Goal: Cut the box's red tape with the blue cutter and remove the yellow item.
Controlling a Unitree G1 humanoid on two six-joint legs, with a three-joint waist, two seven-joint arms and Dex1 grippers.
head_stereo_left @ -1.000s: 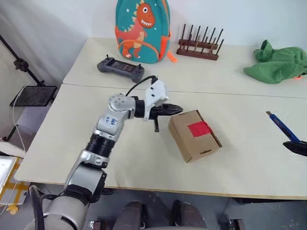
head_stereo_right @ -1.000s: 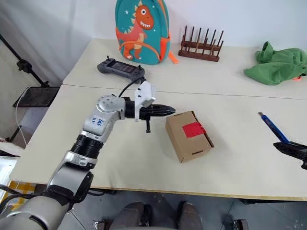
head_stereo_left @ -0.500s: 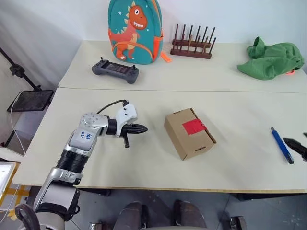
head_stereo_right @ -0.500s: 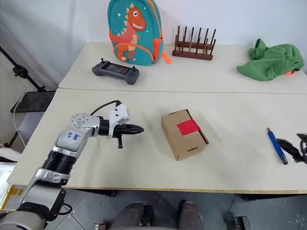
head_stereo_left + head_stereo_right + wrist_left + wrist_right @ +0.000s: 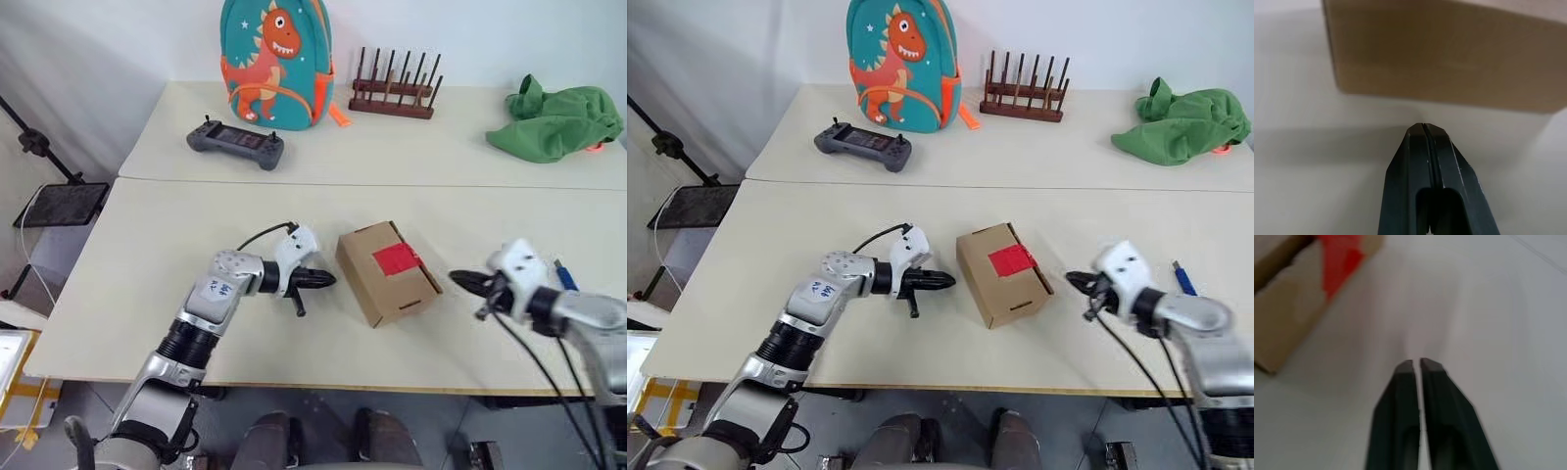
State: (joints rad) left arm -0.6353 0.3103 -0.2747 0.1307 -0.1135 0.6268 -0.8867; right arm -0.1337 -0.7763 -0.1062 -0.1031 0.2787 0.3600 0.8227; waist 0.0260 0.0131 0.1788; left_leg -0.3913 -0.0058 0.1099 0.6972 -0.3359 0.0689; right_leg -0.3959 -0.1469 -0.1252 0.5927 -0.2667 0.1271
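Next, I straighten the box, which lies crooked with my left gripper low beside its side (image 5: 354, 283), and press its top (image 5: 369, 260) before my right gripper opens it.
The small brown box (image 5: 384, 279) lies on the near table, with the red tape (image 5: 395, 259) patch on its top. My left gripper (image 5: 328, 280) is shut and empty, pointing at the box's left side with a small gap; the left wrist view has its tip (image 5: 1422, 128) just short of the cardboard wall (image 5: 1449, 54). My right gripper (image 5: 458, 281) is shut on nothing, a short way right of the box; the right wrist view shows its tip (image 5: 1417, 364) over bare table. The blue cutter (image 5: 1182, 277) lies behind my right hand, partly covered. The yellow item is hidden.
On the far table stand a dinosaur backpack (image 5: 274, 59), a dark grey game controller (image 5: 235, 144), a wooden peg rack (image 5: 392, 93) and a green cloth heap (image 5: 554, 122). A seam runs between the two tables. A black stand (image 5: 44, 142) is off the left edge.
My right gripper left the cutter lying on the table, shut, and swung in from the right edge toward the box. My left gripper came down and moved closer to the box's left side.
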